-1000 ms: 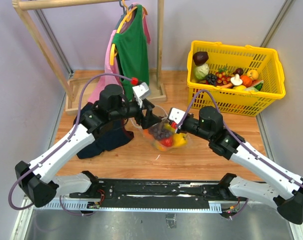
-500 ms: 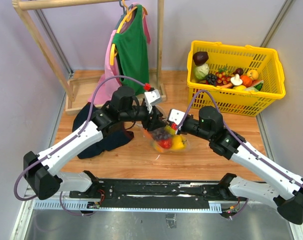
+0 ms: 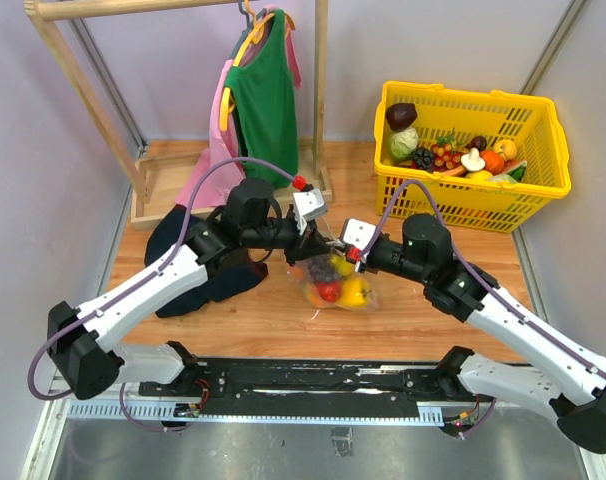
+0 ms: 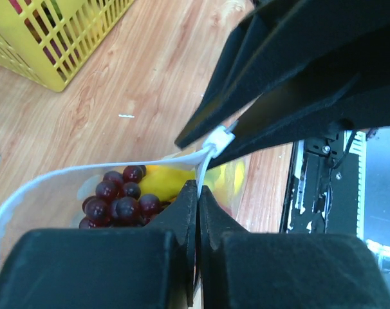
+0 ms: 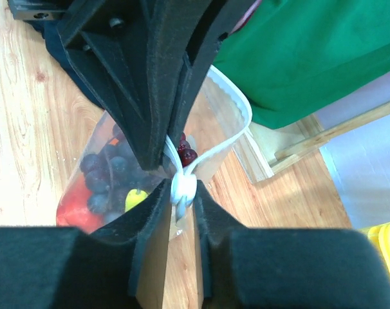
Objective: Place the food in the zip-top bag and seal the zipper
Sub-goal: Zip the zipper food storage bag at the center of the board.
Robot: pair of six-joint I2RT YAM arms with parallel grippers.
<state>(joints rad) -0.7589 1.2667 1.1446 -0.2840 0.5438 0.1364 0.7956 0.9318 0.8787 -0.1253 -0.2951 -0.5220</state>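
My right gripper should hold the bag's corner [image 5: 180, 210] while my left gripper takes the slider, because my left gripper is pinching the bag's zipper in the slider's path [image 5: 172, 149].
The zip-top bag [image 3: 343, 290] sits mid-table with the food inside it: purple grapes [image 3: 326, 268], a red piece [image 3: 330, 291] and a yellow piece [image 3: 356, 292]. Both grippers meet at its top edge. My left gripper [image 3: 317, 242] is shut on the zipper strip, pinched flat between its jaws [image 4: 198, 195], with the grapes [image 4: 118, 201] just behind. My right gripper [image 3: 346, 250] has the white zipper slider [image 5: 183, 187] between its jaws [image 5: 182, 190], and both pads touch it. The bag's mouth [image 5: 237, 103] gapes beyond the slider.
A yellow basket [image 3: 473, 205] of more toy food stands at the back right. A wooden rack with a green shirt [image 3: 268, 100] and a pink garment stands behind the bag. A dark navy cloth [image 3: 208, 278] lies under the left arm.
My left arm swung right to the bag's mouth and its jaws closed on the zipper strip. The right jaws eased slightly wider around the slider.
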